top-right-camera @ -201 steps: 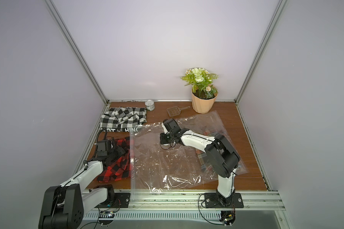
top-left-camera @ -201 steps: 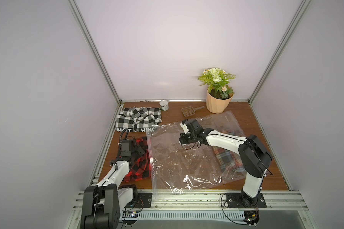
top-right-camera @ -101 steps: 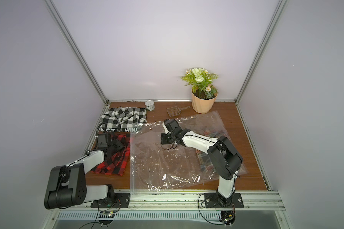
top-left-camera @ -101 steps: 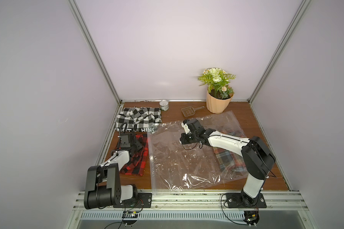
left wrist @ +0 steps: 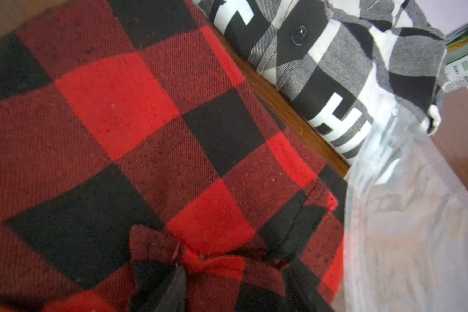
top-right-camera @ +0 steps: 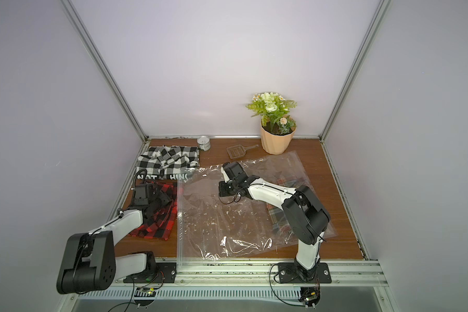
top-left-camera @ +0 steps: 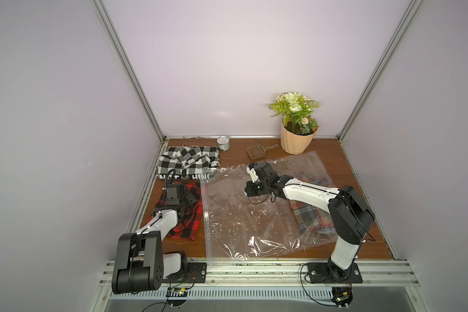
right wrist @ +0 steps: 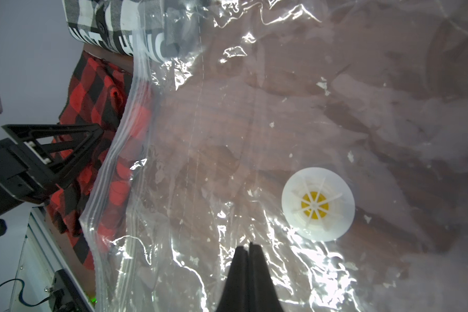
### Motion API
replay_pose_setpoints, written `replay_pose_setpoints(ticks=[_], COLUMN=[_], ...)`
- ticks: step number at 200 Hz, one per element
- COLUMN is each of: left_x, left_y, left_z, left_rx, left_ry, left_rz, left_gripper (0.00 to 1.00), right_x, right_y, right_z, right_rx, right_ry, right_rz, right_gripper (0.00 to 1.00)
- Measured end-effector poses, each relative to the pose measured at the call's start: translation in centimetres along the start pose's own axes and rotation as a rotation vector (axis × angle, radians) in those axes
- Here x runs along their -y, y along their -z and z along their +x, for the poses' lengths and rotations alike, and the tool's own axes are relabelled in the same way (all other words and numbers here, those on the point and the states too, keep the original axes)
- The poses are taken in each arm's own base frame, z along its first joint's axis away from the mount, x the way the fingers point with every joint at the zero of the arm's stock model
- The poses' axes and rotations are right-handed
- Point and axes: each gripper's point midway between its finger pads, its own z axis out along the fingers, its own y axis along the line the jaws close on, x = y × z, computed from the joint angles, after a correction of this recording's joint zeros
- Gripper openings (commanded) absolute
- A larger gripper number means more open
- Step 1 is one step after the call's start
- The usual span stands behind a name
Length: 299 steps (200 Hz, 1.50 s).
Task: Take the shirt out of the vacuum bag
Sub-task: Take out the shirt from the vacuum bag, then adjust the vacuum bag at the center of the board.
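Note:
The vacuum bag lies at a slant with its zip corner [top-left-camera: 209,261] over the front rail, so my right gripper should first pull the film [top-left-camera: 297,209] by the plaid shirt to straighten the bag.
The vacuum bag [top-left-camera: 254,216] [top-right-camera: 227,216] lies flat and clear across the table's middle, its white valve [right wrist: 318,204] facing up. A red-and-black checked shirt [top-left-camera: 185,227] [left wrist: 119,108] lies outside it, along its zip edge. My left gripper [top-left-camera: 188,202] [left wrist: 235,270] sits on this shirt, fingers apart with a bunched fold between them; whether they still press it does not show. My right gripper [top-left-camera: 249,189] [right wrist: 247,245] is shut, tips held above the bag's film near the valve. A muted plaid shirt [top-left-camera: 308,218] shows through the film under the right arm.
A black-and-white checked shirt [top-left-camera: 187,162] lies at the back left, touching the bag's corner. Along the back wall stand a tin can [top-left-camera: 223,142], a brown scoop [top-left-camera: 257,151] and a potted plant [top-left-camera: 297,137]. Walls close in three sides.
The left arm's elbow has pulled back towards its base while its gripper stays on the red shirt, which has shifted slightly. The right arm and the bag have hardly moved.

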Motion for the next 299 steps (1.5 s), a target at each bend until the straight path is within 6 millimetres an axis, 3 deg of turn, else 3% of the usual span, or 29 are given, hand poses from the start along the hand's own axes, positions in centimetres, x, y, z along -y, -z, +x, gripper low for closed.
replay_pose_setpoints(ticks=[19,35,49,70,84,102,118,140,171,195,209,229,260,299], left_x=[1.1,2.7,3.9,4.7,4.9,5.1,5.5,6.6,9.0,9.8,9.3,8.4,8.7,9.7], left_y=[1.9,3.6,5.1,6.8,7.7,8.6,9.7,12.3,16.1,15.9,14.4,12.0,9.1,7.6], left_z=[-0.7,-1.8,-2.8,-3.2,-3.1,-3.4,-4.5,-7.2,-10.4,-10.0,-8.4,-5.3,0.0,3.6], left_rx=[0.015,0.045,0.075,0.102,0.108,0.117,0.141,0.224,0.335,0.309,0.252,0.146,-0.026,-0.129], left_ry=[0.007,0.009,0.008,0.008,0.007,0.010,0.021,0.025,0.004,-0.008,-0.010,-0.016,-0.066,-0.129], left_rz=[0.040,0.093,0.139,0.187,0.205,0.214,0.229,0.259,0.333,0.374,0.379,0.367,0.362,0.365], left_gripper=[0.73,0.75,0.77,0.80,0.82,0.83,0.85,0.94,0.94,0.94,0.94,0.94,0.94,0.94], right_x=[-0.8,-2.2,-4.5,-9.5,-12.7,-15.2,-16.4,-16.5,-14.0,-10.7,-8.0,-2.7,4.3,11.1], right_y=[-0.1,-0.1,-0.1,-0.1,-0.1,-0.3,-0.6,-2.0,-4.9,-5.1,-4.4,-2.2,1.3,4.4], right_z=[0.5,1.1,1.9,2.4,2.5,3.0,3.5,4.2,5.1,4.8,4.0,2.2,-0.9,-0.3], right_rx=[-0.012,-0.025,-0.039,-0.044,-0.036,-0.030,-0.026,-0.030,-0.048,-0.043,-0.028,0.001,0.078,0.098], right_ry=[0.012,0.035,0.067,0.126,0.153,0.179,0.188,0.184,0.169,0.153,0.122,0.052,-0.057,-0.156], right_rz=[-0.019,-0.044,-0.080,-0.152,-0.185,-0.185,-0.160,-0.105,0.016,0.129,0.173,0.256,0.361,0.457], right_gripper=[0.17,0.37,0.51,0.64,0.71,0.76,0.78,0.79,0.82,0.82,0.82,0.83,0.84,0.82])
